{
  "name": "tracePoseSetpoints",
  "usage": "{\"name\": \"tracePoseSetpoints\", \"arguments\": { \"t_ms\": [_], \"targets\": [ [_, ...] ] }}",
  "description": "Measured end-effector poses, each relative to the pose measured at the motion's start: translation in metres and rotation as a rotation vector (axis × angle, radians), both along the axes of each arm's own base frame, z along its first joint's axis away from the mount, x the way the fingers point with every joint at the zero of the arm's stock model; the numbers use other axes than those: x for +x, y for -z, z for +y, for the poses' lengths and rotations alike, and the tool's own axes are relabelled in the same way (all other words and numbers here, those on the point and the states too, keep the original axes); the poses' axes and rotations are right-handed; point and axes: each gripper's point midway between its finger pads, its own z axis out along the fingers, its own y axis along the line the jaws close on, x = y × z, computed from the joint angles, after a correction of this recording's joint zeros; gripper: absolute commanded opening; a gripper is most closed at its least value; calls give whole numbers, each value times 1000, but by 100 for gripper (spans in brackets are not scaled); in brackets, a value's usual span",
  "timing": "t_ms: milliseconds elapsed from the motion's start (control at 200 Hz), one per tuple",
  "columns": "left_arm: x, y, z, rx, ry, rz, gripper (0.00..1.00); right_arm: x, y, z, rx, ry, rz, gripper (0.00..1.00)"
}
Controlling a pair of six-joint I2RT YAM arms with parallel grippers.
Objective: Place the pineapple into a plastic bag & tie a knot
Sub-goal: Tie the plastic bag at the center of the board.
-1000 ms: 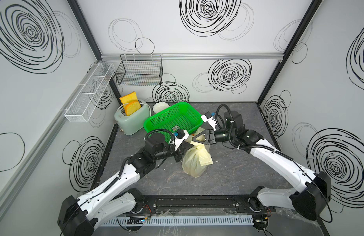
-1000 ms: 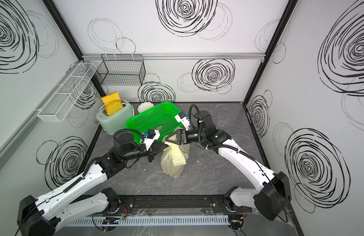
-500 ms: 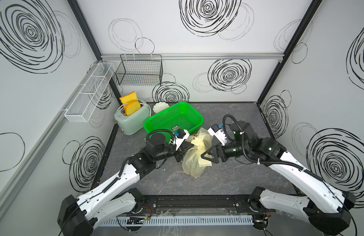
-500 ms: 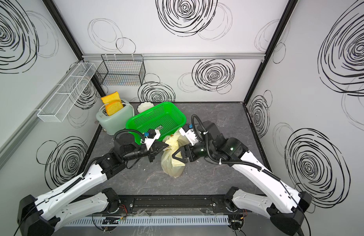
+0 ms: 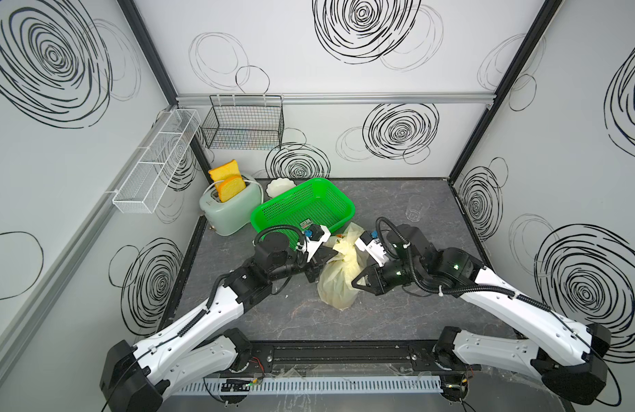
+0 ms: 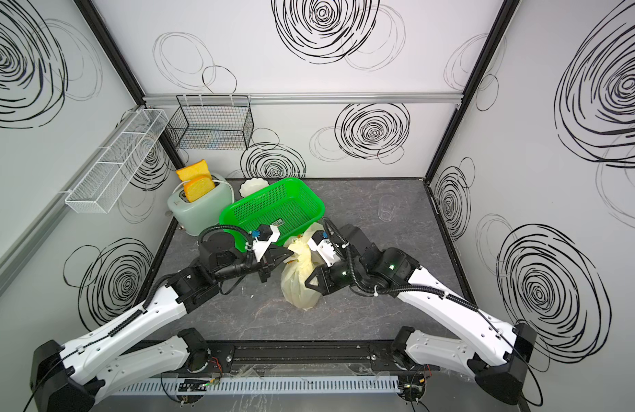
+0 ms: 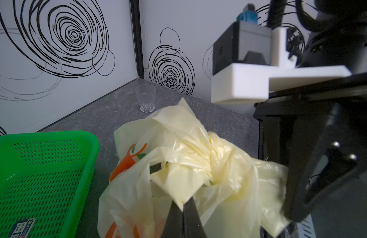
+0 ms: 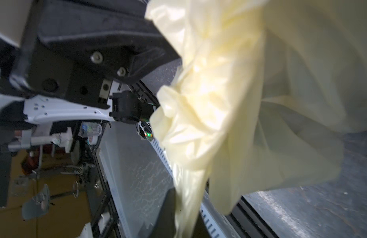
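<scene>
The knot at the bag's top [image 5: 348, 248] is loose and bunched up. To make the knot tight, my left gripper next pulls its handle end [image 7: 181, 185] away from my right gripper.
The pale yellow plastic bag [image 5: 335, 290] [image 6: 300, 289] stands bulging on the grey floor between both arms; the pineapple is hidden. Above the bulge its handle strips bunch into a knot [image 7: 216, 164]. My left gripper [image 5: 333, 254] [image 6: 288, 254] [image 7: 183, 208] sits at the bag's top on its left side, shut on one handle end. At the bag's right side my right gripper [image 5: 354, 283] [image 6: 309, 281] [image 8: 183, 208] is shut on another pale yellow strip. An orange print [image 7: 129, 158] shows on the bag.
A green basket [image 5: 301, 210] lies just behind the bag and the left gripper. A mint toaster with bread [image 5: 230, 208] and a white bowl [image 5: 280, 185] stand at the back left. A clear cup [image 5: 414, 210] stands at the back right. Wire baskets [image 5: 243, 123] hang on the walls.
My right gripper has come from above the bag near the basket down to the bag's right side and has shut on a strip. The left gripper has kept its hold and place.
</scene>
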Motion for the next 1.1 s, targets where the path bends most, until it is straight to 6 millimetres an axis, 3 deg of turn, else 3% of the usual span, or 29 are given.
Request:
{"name": "tracePoseSetpoints", "arguments": {
  "t_ms": [145, 325, 445, 610, 790, 915, 1101],
  "targets": [
    [9, -10, 9, 27, -83, -13, 0, 11, 1, -10, -22, 82, -15, 0],
    [5, -33, 21, 48, -144, -35, 0, 48, -18, -54, -33, 308, -87, 0],
    [-2, -33, 22, 80, -144, -23, 0, 68, -32, -72, -54, 403, -100, 0],
    [-2, -34, 28, 128, -192, -17, 0, 83, -24, -80, -142, 455, -68, 0],
    [2, -18, 36, 178, -247, 10, 0, 94, -17, -92, -184, 510, -58, 0],
    [2, 11, 36, 176, -266, 90, 0, 101, -2, -107, -231, 565, -46, 0],
    [-3, 46, 45, 108, -343, 259, 0, 110, 44, -168, -354, 744, 17, 0]
  ]
}}
